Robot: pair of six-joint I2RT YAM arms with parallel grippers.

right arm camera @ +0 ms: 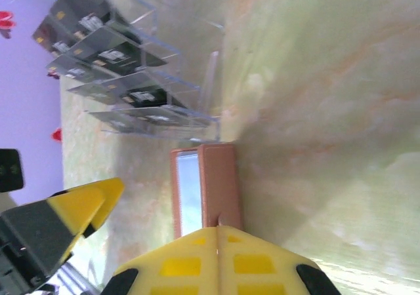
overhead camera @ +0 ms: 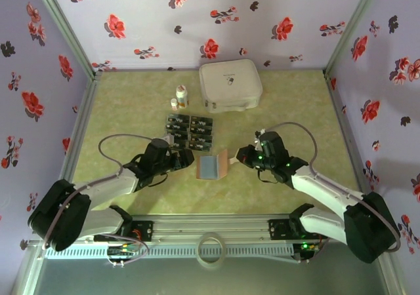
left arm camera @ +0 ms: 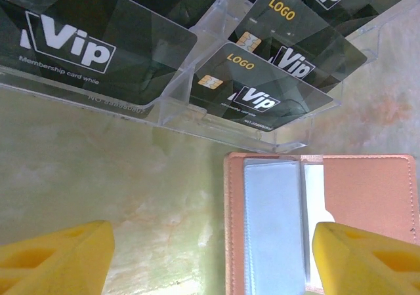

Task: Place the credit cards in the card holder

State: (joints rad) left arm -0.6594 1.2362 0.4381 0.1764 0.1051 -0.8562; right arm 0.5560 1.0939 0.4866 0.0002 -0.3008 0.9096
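My fingers are holding the card holder's flap in my right gripper (overhead camera: 223,164) upright beside the grey pockets, so my right gripper should lay the flap down flat before my left gripper lifts the card holder's opposite edge (overhead camera: 199,168).
The reddish-brown card holder (overhead camera: 213,166) lies open on the table, its grey pockets (left arm camera: 275,223) facing up. My right gripper (overhead camera: 237,157) is shut on the edge of its right flap (right arm camera: 220,183) and holds that flap upright; the fingertips of the right gripper (right arm camera: 218,228) meet on the leather. My left gripper (overhead camera: 186,158) is open and hovers low at the holder's left side; nothing lies between the yellow fingers of the left gripper (left arm camera: 213,237) but table and the holder's left half. The dark credit cards (left arm camera: 266,101) stand in a clear rack (overhead camera: 190,131) just beyond the holder.
A large white case (overhead camera: 231,85) sits at the back, with two small white bottles (overhead camera: 180,98) to its left. A tape roll (overhead camera: 211,250) rests on the front rail. Flowered walls close in three sides.
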